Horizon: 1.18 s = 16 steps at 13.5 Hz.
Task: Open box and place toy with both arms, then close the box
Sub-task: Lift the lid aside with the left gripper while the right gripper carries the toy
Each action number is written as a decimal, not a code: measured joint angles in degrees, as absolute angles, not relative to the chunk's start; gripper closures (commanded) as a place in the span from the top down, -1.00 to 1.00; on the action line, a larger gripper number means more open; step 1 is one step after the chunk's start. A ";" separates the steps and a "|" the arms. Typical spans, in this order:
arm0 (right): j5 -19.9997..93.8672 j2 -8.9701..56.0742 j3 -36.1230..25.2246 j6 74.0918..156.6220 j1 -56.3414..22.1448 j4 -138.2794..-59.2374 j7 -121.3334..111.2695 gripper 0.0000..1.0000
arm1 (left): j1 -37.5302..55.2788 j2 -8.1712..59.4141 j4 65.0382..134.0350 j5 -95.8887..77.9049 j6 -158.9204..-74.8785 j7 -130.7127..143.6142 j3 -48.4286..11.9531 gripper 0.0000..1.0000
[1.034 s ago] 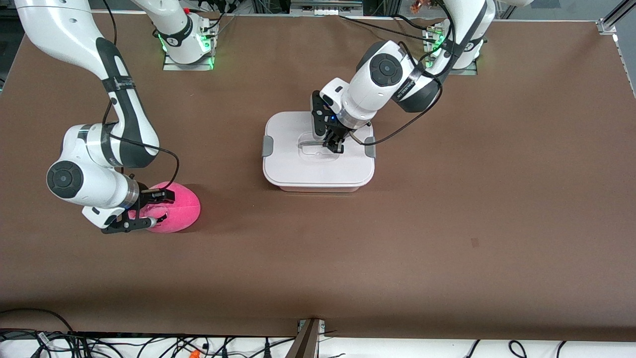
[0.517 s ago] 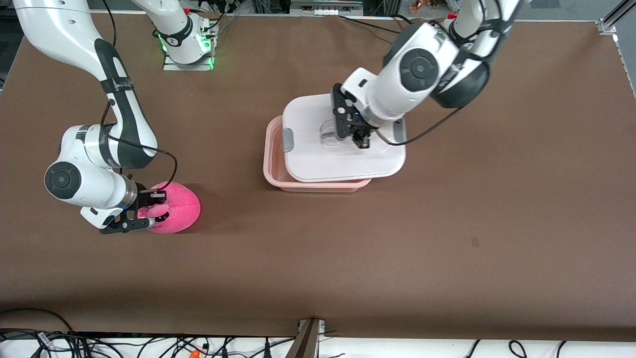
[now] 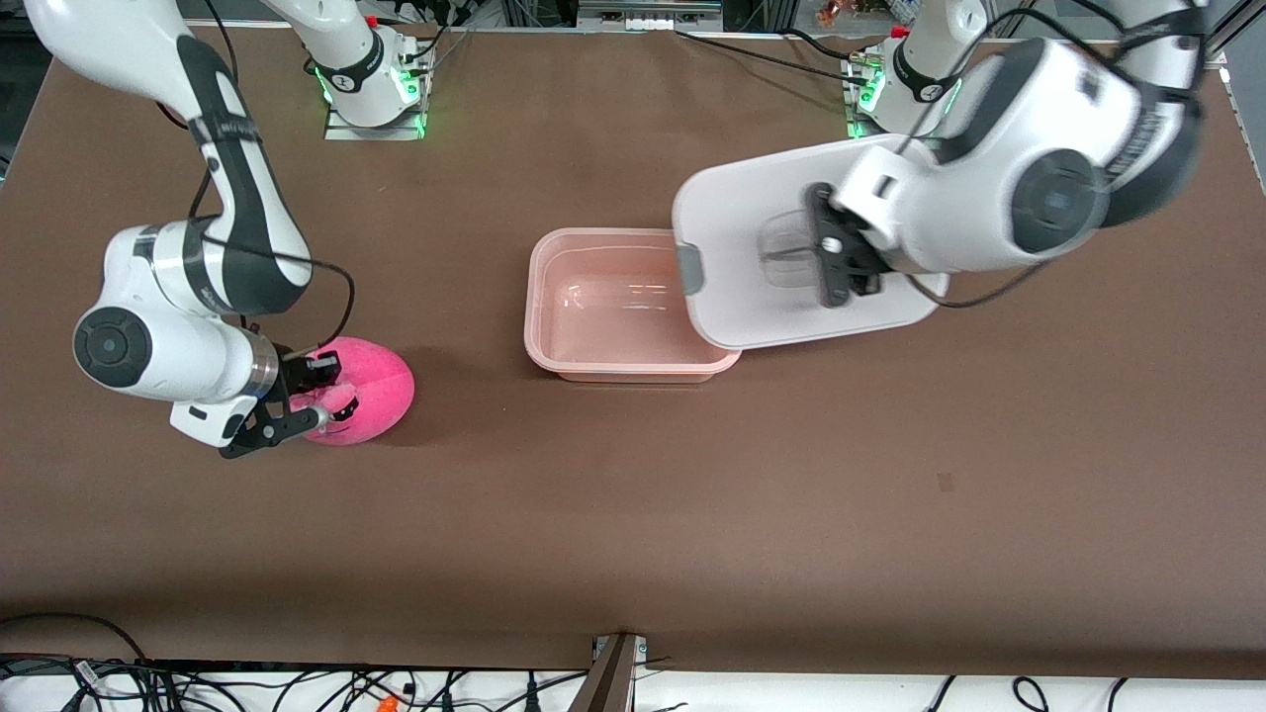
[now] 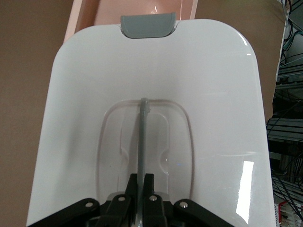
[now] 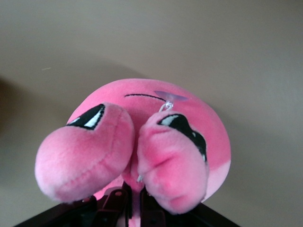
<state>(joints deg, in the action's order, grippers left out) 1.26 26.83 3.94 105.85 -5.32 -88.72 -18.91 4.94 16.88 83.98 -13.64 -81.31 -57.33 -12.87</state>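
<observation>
My left gripper is to pull the lid back over empty table (image 3: 1015, 326) before the toy goes in, as the lid overhangs the tub's edge (image 3: 708, 334) with the toy outside.
The box (image 3: 542, 297) stands open in the middle of the table, a pinkish tub with nothing inside. Its white lid (image 3: 752, 208) hangs tilted in the air over the tub's edge toward the left arm's end. My left gripper (image 3: 841, 267) is shut on the lid's clear handle (image 4: 142, 137), its fingers (image 4: 141, 182) pinching the thin bar. A grey clip (image 4: 148, 26) shows on the lid's edge. Toward the right arm's end the pink plush toy (image 3: 371, 391) hangs from my right gripper, just off the table. My right gripper (image 3: 321, 400) is shut on a fold of the toy (image 5: 142, 118), between its two nubs.
Brown table surface (image 3: 633, 514) spreads wide around the box and toy. Both arm bases (image 3: 371, 79) stand along the edge farthest from the front camera. Cables (image 3: 297, 682) lie past the table's near edge.
The left gripper lifted the lid off the box and carried it toward the left arm's end, uncovering the tub. The right gripper closed on the toy, which shifted slightly.
</observation>
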 measured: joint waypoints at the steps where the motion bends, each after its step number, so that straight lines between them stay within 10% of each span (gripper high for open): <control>1: 1.27 25.90 5.38 102.81 -5.41 -87.30 -21.48 -1.00 | 1.73 16.90 83.45 -13.44 -80.55 -60.36 -12.70 -1.00; 8: -10.11 24.85 22.46 95.86 -10.18 -80.49 -31.19 -1.00 | -11.20 17.24 82.31 -4.25 -78.96 -79.02 -12.52 -1.00; 16: -17.64 28.29 23.62 95.29 -28.14 -78.11 -27.61 -1.00 | -9.96 19.26 81.87 -2.80 -74.99 -81.14 -13.50 -1.00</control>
<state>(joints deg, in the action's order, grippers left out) -17.64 28.29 23.62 95.29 -28.14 -78.11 -27.61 -9.96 19.26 81.87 -2.80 -74.99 -81.14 -13.50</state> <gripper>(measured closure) 0.921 0.930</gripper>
